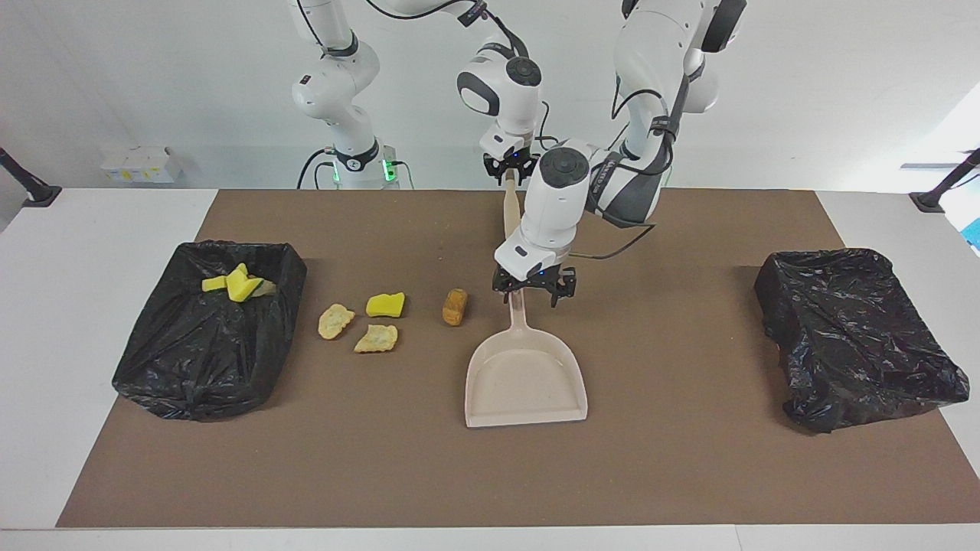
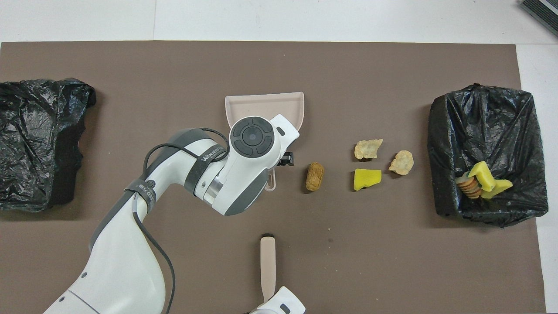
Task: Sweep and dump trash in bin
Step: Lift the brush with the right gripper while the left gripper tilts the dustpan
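The beige dustpan's wide edge [image 1: 526, 422] points away from the trash. My left gripper should grab the dustpan's handle [image 1: 517, 311] and turn the dustpan to face the trash before my right gripper sweeps.
A beige dustpan [image 1: 525, 380] [image 2: 265, 106] lies mid-table, handle toward the robots. My left gripper [image 1: 530, 295] is low over that handle, open, a finger on either side. My right gripper [image 1: 511, 168] is shut on the end of the beige brush [image 1: 509, 210] [image 2: 267, 261], which lies nearer the robots. Loose trash lies toward the right arm's end: an orange-brown lump [image 1: 455, 306] [image 2: 314, 176], a yellow sponge chunk [image 1: 385, 304] [image 2: 367, 179] and two tan pieces [image 1: 335, 321] [image 1: 377, 337]. The black-bagged bin [image 1: 191, 360] [image 2: 484, 126] holds yellow scraps [image 1: 239, 285] [image 2: 484, 178].
A second black-bagged bin [image 1: 857, 337] [image 2: 39, 139] sits at the left arm's end of the brown mat [image 1: 689, 459]. The left arm's forearm covers part of the dustpan in the overhead view.
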### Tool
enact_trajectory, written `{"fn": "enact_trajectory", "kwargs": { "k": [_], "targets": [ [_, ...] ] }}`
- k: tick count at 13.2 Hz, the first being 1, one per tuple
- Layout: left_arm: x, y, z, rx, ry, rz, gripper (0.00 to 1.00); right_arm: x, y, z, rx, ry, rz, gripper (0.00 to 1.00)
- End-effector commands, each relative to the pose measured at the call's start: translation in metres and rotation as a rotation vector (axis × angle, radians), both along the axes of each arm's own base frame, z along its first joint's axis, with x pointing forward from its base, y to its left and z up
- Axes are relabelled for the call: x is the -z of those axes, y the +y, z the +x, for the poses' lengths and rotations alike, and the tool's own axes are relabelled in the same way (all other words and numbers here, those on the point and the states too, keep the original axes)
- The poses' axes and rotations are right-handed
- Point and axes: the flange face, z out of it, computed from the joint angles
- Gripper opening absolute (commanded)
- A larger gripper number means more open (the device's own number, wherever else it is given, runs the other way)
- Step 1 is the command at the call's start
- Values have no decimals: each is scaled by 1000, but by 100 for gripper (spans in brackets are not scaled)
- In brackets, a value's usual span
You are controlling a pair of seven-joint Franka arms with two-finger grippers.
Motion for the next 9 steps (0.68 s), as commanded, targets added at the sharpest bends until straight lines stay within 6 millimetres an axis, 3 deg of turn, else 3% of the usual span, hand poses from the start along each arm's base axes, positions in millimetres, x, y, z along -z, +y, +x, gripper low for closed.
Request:
{"fn": "enact_trajectory", "kwargs": {
  "k": [1, 3, 6, 9],
  "targets": [
    [-9, 3, 2, -13, -29, 14, 100, -7, -2, 0, 40, -7, 27, 22],
    [-20, 7, 10, -23, -51, 1, 94, -9, -4, 1, 46, -6, 26, 1],
    [-25, 7, 12, -23, -63, -7, 86, -30, -13, 14, 75, -20, 52, 0],
    [-20, 3, 7, -15, -57, -5, 85, -59, -45, 39, 93, -7, 48, 0]
  ]
}}
